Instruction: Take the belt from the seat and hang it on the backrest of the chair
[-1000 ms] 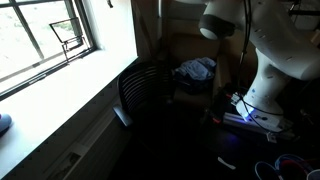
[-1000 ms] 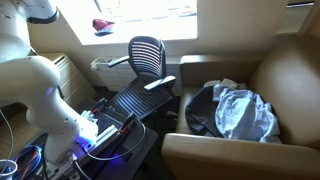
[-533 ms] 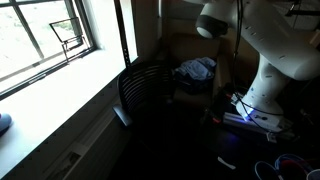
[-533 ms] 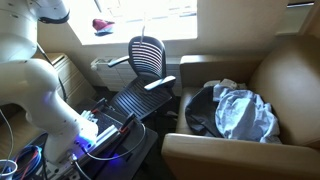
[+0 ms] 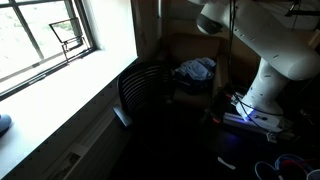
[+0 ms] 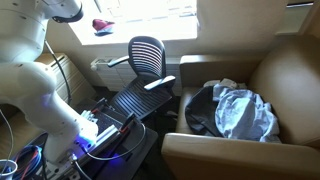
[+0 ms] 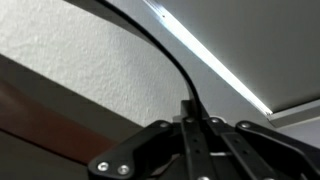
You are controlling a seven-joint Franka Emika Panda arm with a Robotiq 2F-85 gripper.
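Note:
I should swing round, tip downward and lower the belt over the chair's backrest [image 6: 148, 53], because my gripper is holding the belt high and faces the wall and ceiling [image 7: 222, 68].
In the wrist view my gripper [image 7: 190, 110] is shut on the belt [image 7: 160, 50], a thin dark strap that runs from between the jaws and curves away up and left, against a wall and ceiling. A thin dark line, my own cable [image 5: 232, 60], hangs down below the raised white arm [image 5: 250, 35] in an exterior view. The chair [image 6: 140, 85] shows its curved ribbed backrest [image 6: 148, 55] and bare dark seat [image 6: 135, 102]. The gripper itself is above the top edge of both exterior views.
A big brown armchair [image 6: 280, 90] beside the chair holds a blue cloth bundle [image 6: 245, 112]. A window [image 5: 50, 40] and its sill lie behind the chair. The robot base with cables and a lit box [image 6: 100, 135] stands on a dark table top.
The arm has swung further up and towards the window with the belt. The strap's end, seen above the backrest half a second ago, no longer shows there.

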